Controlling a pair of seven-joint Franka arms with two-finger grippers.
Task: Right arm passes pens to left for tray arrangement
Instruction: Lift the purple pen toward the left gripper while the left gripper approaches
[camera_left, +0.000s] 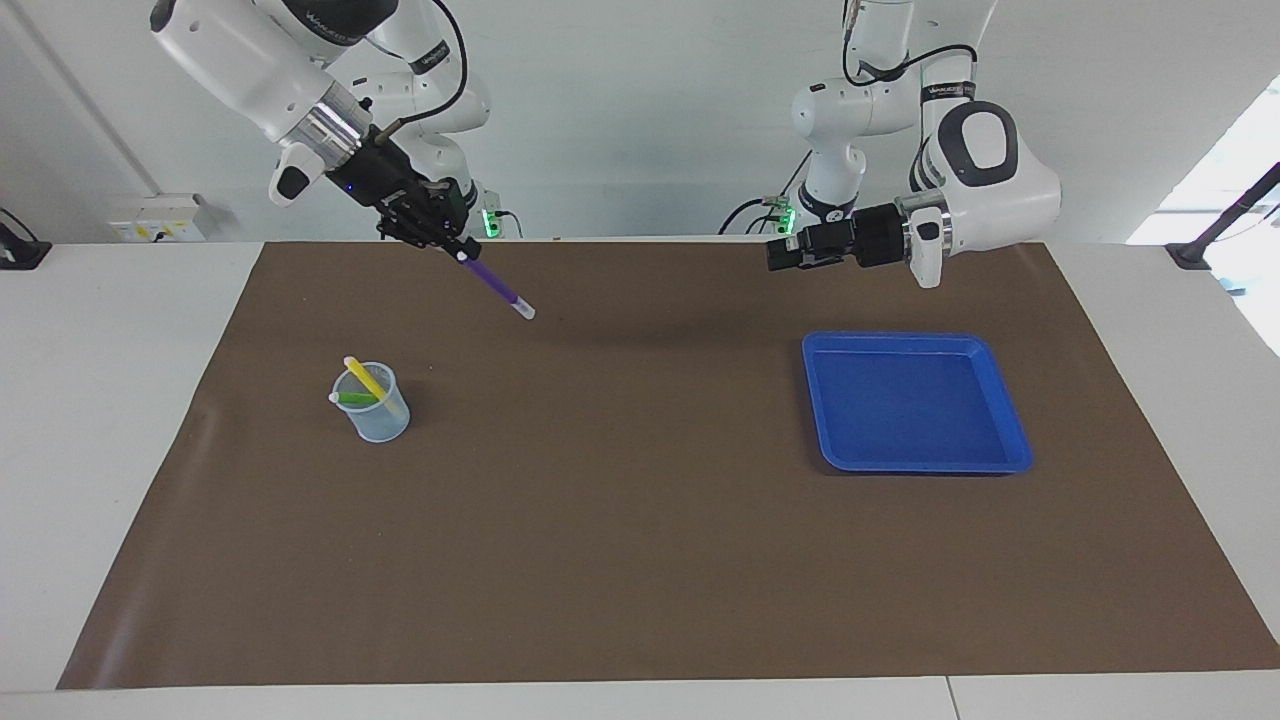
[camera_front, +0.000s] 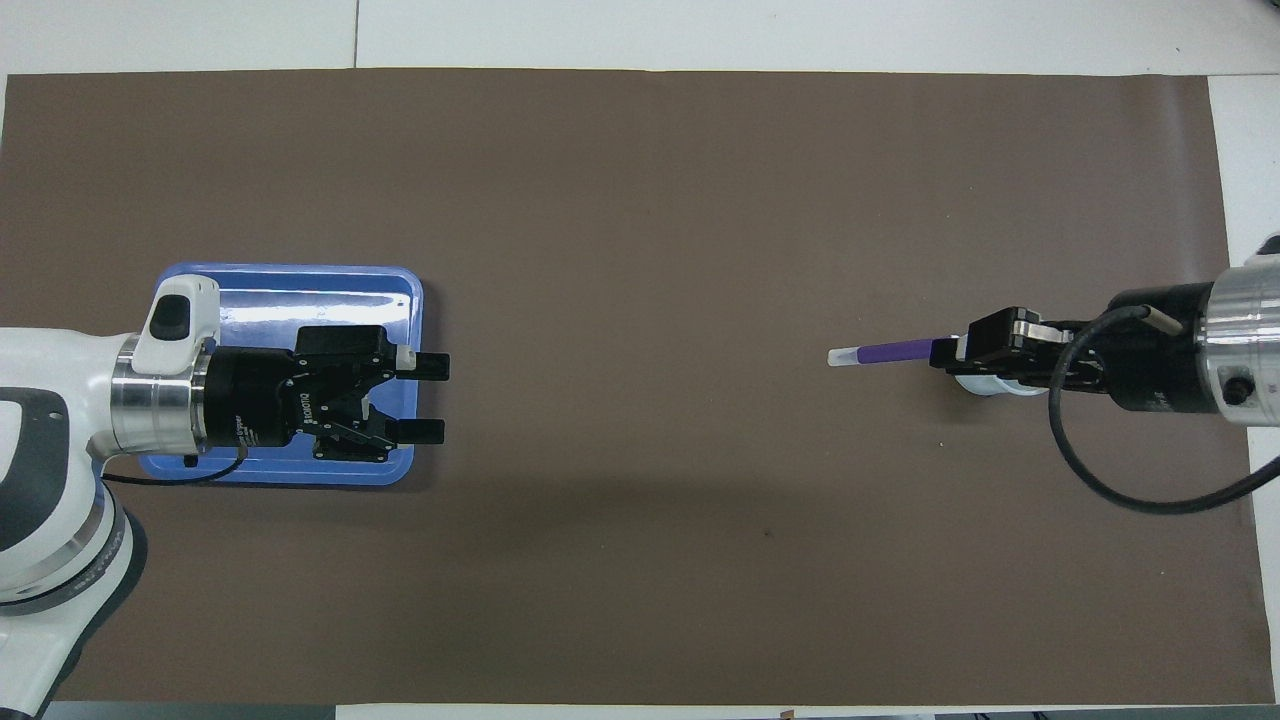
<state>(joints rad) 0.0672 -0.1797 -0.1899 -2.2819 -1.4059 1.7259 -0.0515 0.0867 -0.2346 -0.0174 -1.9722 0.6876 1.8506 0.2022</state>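
Note:
The pen's pale tip (camera_front: 843, 356) sticks out free toward my left gripper's open fingers, so that gripper should keep moving toward the table's middle (camera_front: 618, 318) until its fingers are on both sides of the purple pen.
My right gripper (camera_left: 455, 248) (camera_front: 950, 353) is shut on one end of the purple pen (camera_left: 497, 289) (camera_front: 892, 352), high over the mat. The pen slants down with its pale tip toward the table's middle. The yellow pen (camera_left: 364, 379) and the green pen (camera_left: 352, 398) lean in the clear cup (camera_left: 378, 408); from overhead my right hand hides most of that cup. My left gripper (camera_left: 776, 254) (camera_front: 432, 398) is open and level, pointing toward the middle, with nothing in it. It hangs over the blue tray's (camera_left: 912, 402) (camera_front: 262, 286) edge toward the middle, and the tray holds nothing.
A brown mat (camera_left: 640, 520) (camera_front: 640, 200) covers most of the white table. A black cable (camera_front: 1110, 490) loops from my right wrist.

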